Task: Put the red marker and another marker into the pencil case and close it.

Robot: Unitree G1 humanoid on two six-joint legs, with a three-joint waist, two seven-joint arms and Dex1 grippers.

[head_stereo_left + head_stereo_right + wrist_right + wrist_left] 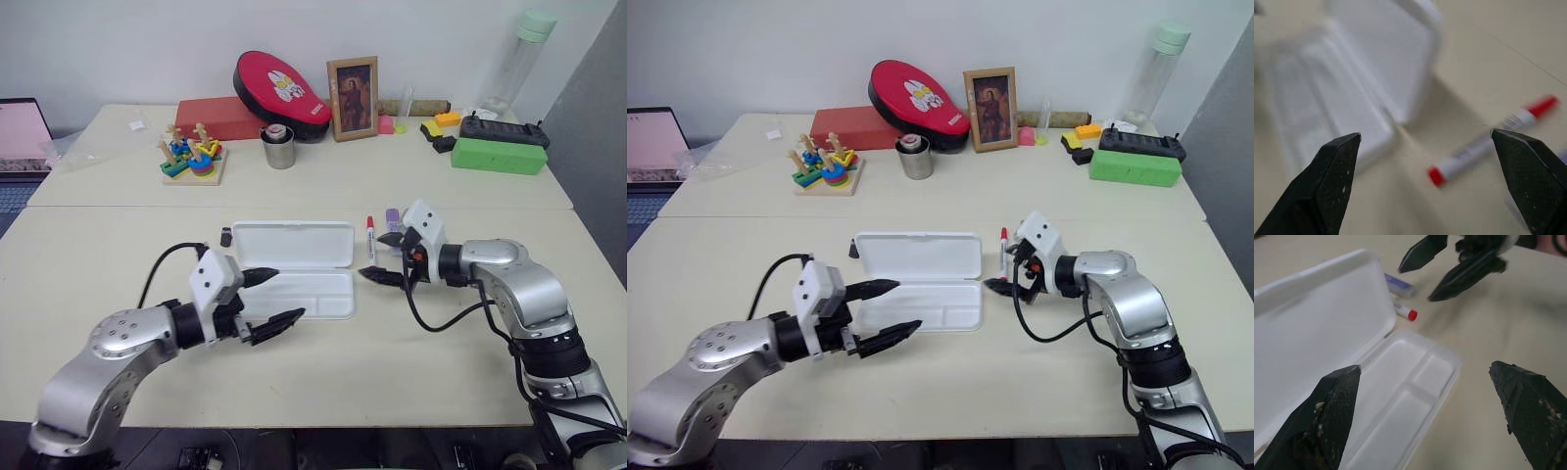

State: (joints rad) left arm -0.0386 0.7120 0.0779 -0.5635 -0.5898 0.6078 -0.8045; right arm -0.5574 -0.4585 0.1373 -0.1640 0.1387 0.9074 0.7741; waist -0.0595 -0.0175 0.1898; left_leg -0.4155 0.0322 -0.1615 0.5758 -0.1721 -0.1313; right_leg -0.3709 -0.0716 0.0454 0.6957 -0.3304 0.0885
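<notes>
The pencil case's tray (318, 296) is open and still empty, so next my right gripper should pick up the red marker (371, 239) and put it down there.
The pencil case (294, 245) lies open in the middle of the table, its lid flat behind the empty tray (313, 294). Just right of the lid lies the red marker (370, 238), with the purple marker (393, 217) beside it, farther right. My right gripper (387, 258) hovers open and empty close to the red marker's near end; in its wrist view the red marker (1484, 144) lies between its fingers, untouched. Over the tray's front left part, my left gripper (289, 294) is open and empty. Its wrist view shows the tray (1400, 401) and the red marker's end (1411, 314).
Along the back of the table stand a green box (498, 155), a black remote (505, 129), a bottle (519, 59), a picture frame (353, 98), a red pouch (282, 93), a red box (220, 117), a metal cup (279, 147) and a stacking toy (193, 159). A laptop (20, 137) sits far left.
</notes>
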